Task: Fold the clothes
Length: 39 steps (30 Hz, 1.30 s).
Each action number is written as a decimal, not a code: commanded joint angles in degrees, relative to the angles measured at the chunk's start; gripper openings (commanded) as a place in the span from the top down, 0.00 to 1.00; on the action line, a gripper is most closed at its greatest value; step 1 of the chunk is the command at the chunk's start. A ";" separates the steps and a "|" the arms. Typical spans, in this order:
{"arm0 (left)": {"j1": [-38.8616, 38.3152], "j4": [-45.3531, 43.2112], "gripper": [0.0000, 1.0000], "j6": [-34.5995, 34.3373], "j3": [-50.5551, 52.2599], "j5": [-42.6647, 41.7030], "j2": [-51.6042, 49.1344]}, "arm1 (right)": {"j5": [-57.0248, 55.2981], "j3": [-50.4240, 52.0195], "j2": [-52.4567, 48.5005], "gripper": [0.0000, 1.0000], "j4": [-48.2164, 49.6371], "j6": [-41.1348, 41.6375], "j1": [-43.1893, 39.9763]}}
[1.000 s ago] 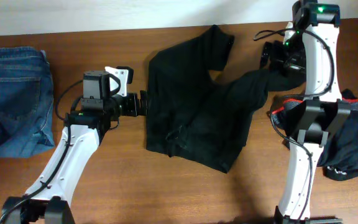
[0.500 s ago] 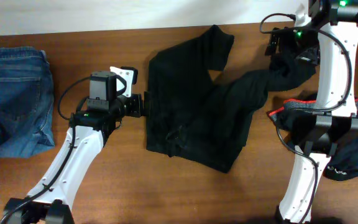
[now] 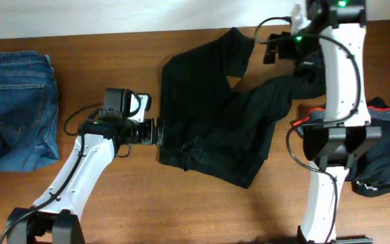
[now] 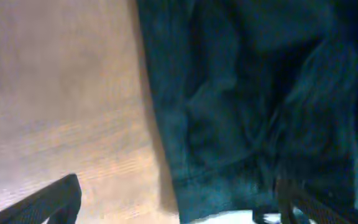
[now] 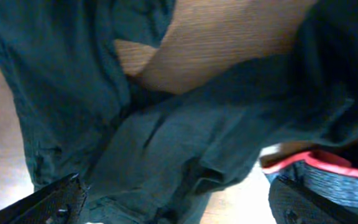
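Next, my left gripper pulls the garment's near corner point(image 3: 167, 160) toward the blue jeans before folding, because the black garment is crooked and its leg point(image 3: 302, 85) is close to the dark pile.
A black garment point(image 3: 208, 115) lies crumpled and spread across the middle of the wooden table, with one leg stretching right toward the right arm. My left gripper point(image 3: 156, 131) is open at the garment's left edge. In the left wrist view its fingers point(image 4: 179, 202) straddle that edge, with dark cloth point(image 4: 260, 93) on the right and bare wood on the left. My right gripper point(image 3: 271, 51) is open and empty, hovering above the garment's upper right part. The right wrist view shows the fingers point(image 5: 176, 202) wide apart above the cloth point(image 5: 185, 137).
Folded blue jeans point(image 3: 15, 108) lie at the far left. A pile of dark clothes with red trim point(image 3: 384, 149) sits at the right by the right arm's base; it also shows in the right wrist view point(image 5: 328, 171). The white wall runs along the far edge.
My right gripper has swung left and away from the garment's right leg, which stays on the table. My left gripper has shifted slightly toward me along the garment's left edge.
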State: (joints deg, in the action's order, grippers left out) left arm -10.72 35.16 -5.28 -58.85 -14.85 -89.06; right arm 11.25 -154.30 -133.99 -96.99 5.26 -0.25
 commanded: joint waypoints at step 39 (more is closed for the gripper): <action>-2.91 5.57 0.28 10.10 -0.44 -10.88 -12.74 | -1.99 -0.48 1.51 0.01 -0.33 -0.79 1.42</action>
State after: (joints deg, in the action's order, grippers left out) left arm -13.41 41.08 3.73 -58.83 -24.27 -100.97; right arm 9.96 -154.30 -133.99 -96.99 4.69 1.17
